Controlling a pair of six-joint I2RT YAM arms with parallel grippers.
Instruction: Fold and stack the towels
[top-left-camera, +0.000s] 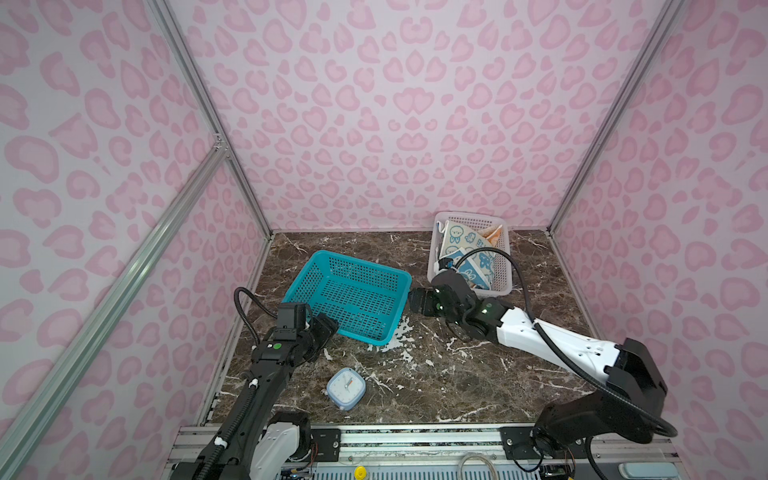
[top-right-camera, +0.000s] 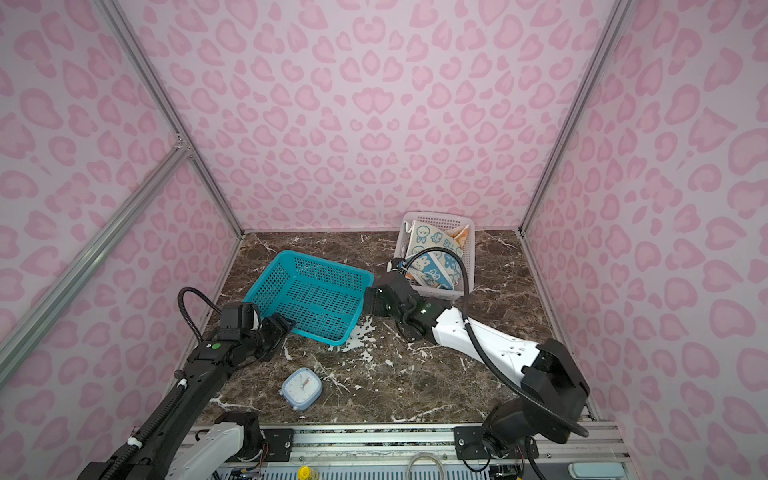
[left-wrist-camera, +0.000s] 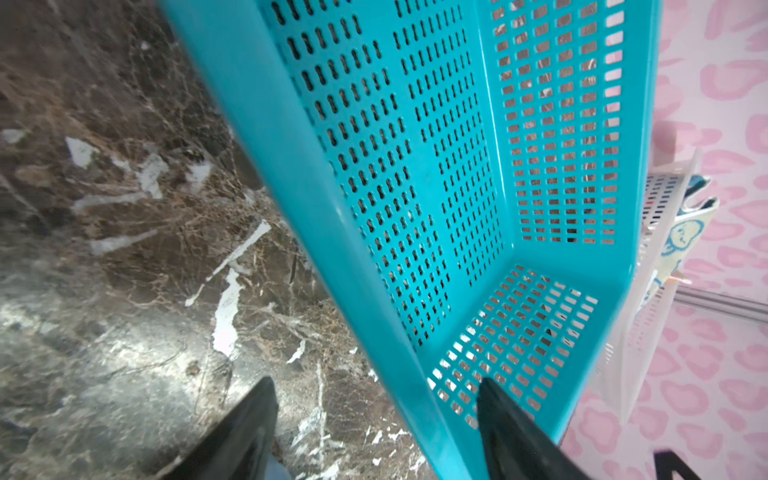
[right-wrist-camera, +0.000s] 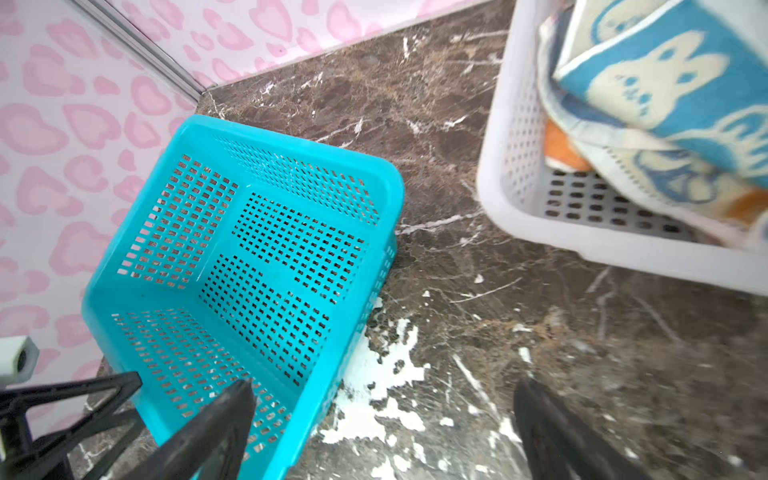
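Next, my left gripper pushes the teal basket (top-left-camera: 348, 294) to the back corner while my right gripper moves back to the white basket (top-left-camera: 470, 246), because the teal basket is crooked and away from that corner.
The towels (top-left-camera: 467, 253) lie crumpled in a white mesh basket (top-left-camera: 496, 289) at the back right; a blue rabbit-print one (right-wrist-camera: 665, 83) is on top, with cream and orange cloth under it. They also show in a top view (top-right-camera: 434, 259). An empty teal basket (top-left-camera: 353, 291) sits askew left of centre. My left gripper (left-wrist-camera: 376, 386) is open at its near left corner, with one finger inside the wall and one outside. My right gripper (right-wrist-camera: 384, 386) is open at the teal basket's right rim, with one finger over the inside and one over the table. Neither gripper touches a towel.
A small blue alarm clock (top-left-camera: 345, 387) lies on the marble table near the front, between the arms. Pink patterned walls with aluminium posts close in three sides. The white basket (top-right-camera: 436, 293) stands just behind my right wrist.
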